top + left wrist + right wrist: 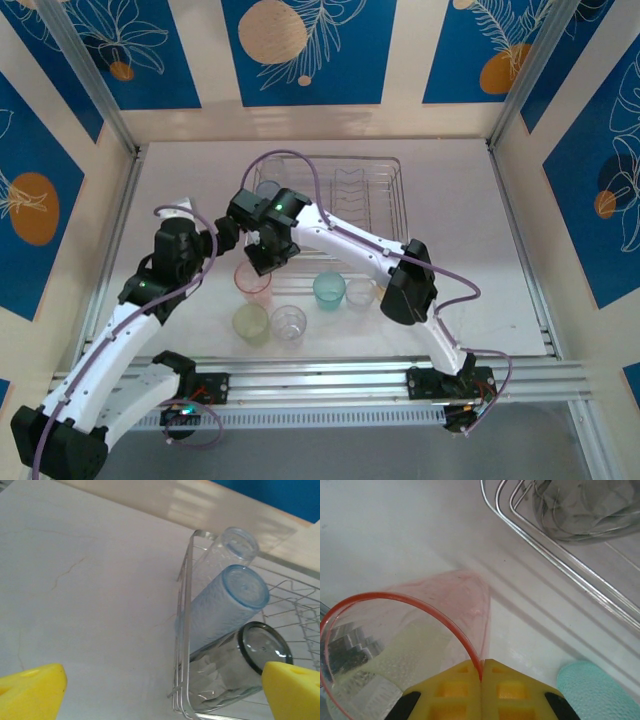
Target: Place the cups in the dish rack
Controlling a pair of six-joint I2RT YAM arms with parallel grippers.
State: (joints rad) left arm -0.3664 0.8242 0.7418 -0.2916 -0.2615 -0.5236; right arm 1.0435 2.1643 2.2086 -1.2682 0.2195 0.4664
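Note:
The robot's right gripper is holding the pink cup by its upturned rim (pixel 441 617), so the left gripper should grasp the pink cup's base (pixel 471 588) in midair before putting the cup in the rack with its opening down.
My right gripper (pixel 481 676) is shut on the rim of the pink cup (pixel 420 645); its yellow pads pinch the cup's wall. In the top view that gripper (pixel 262 258) hangs over the pink cup (pixel 253 281), just in front of the dish rack (pixel 345 195). My left gripper (pixel 165 695) is wide open with nothing between its fingers, facing the rack's left corner (pixel 184 630). Three cups stand upside down there: clear (pixel 232 547), blue (pixel 227 605) and smoky grey (pixel 235 667). On the table stand a yellow-green cup (pixel 251 322), a clear cup (pixel 288 323), a teal cup (pixel 329 289) and a pale cup (pixel 360 293).
The rack's wire rim (pixel 555 560) runs close to the right of the pink cup, with the teal cup (pixel 592 692) near the lower right. A metal rail (pixel 330 380) lines the table's near edge. Walls enclose the table on three sides.

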